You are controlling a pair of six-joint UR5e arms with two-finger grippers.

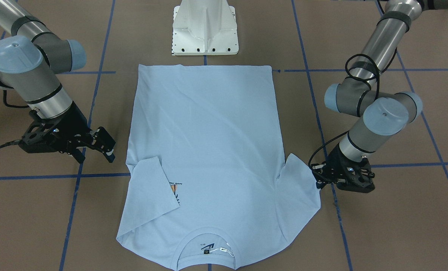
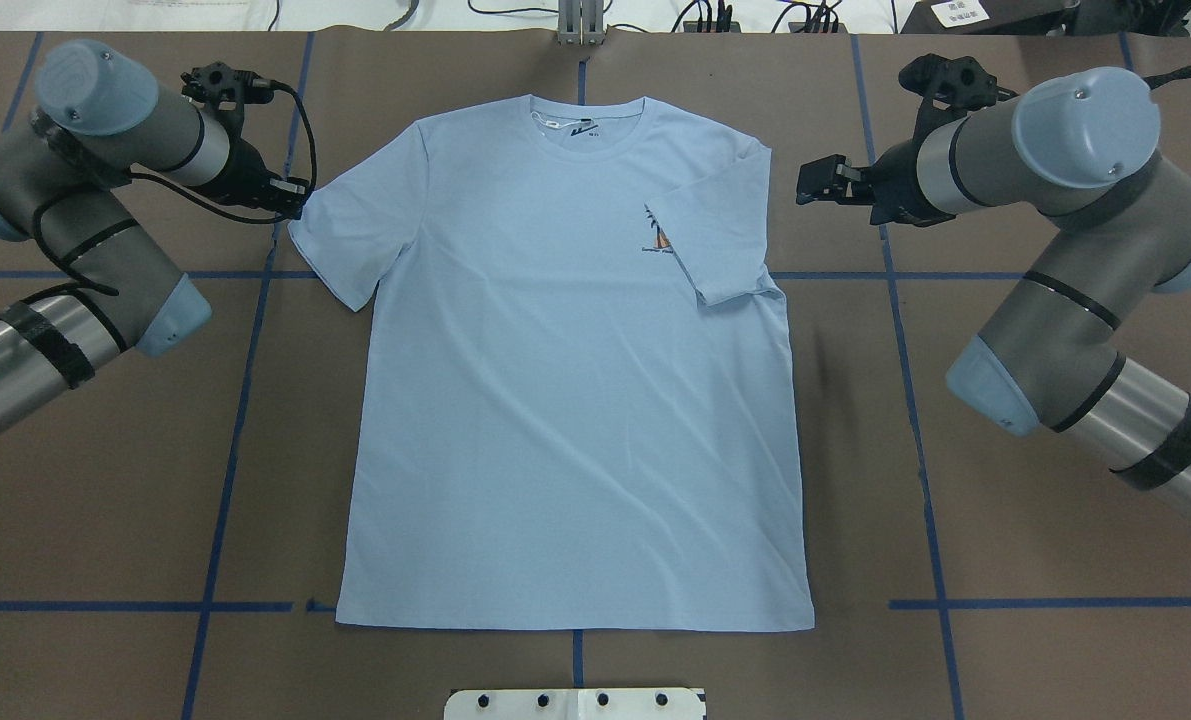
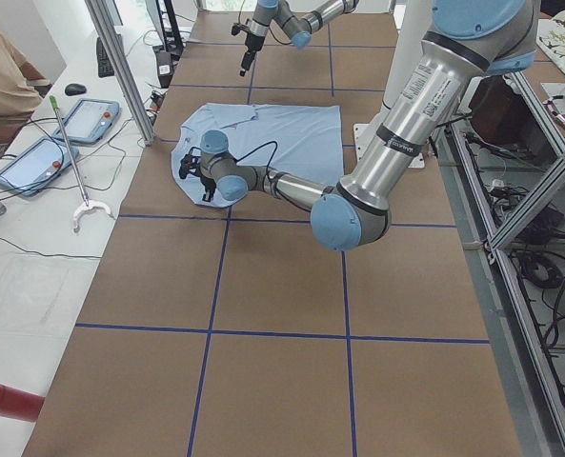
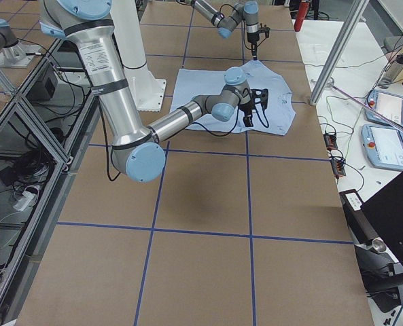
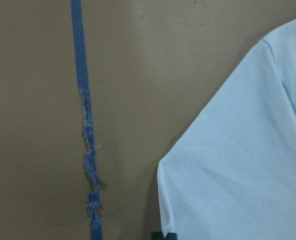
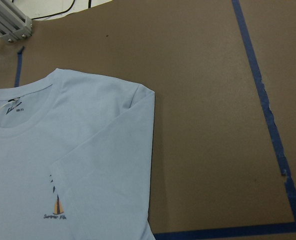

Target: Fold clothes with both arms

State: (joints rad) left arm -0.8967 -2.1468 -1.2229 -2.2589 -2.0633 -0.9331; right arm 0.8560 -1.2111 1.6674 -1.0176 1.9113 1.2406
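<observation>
I should keep folding inward until the sleeve's corner lies on the chest (image 1: 256,195), which is open beside the sleeve. My left gripper is holding the spread sleeve by its outer corner (image 1: 318,191).
The light blue T-shirt (image 2: 575,400) lies flat on the brown table, collar (image 2: 587,125) away from the robot. Its sleeve on my right side is folded in over the chest and partly covers the small print (image 2: 663,240) (image 6: 57,207). The other sleeve (image 2: 340,240) lies spread out. My left gripper (image 2: 293,195) (image 1: 318,180) is low at that sleeve's outer corner; the left wrist view shows its tip (image 5: 163,235) shut on the sleeve's edge (image 5: 247,165). My right gripper (image 2: 813,182) (image 1: 109,148) is open, a short way off the shirt's side, holding nothing.
The white pedestal base (image 1: 205,34) stands just beyond the shirt's hem. Blue tape lines (image 5: 85,125) grid the table. A person (image 3: 1,67) sits at a side bench with tablets (image 3: 87,119). Bare table lies on both sides of the shirt.
</observation>
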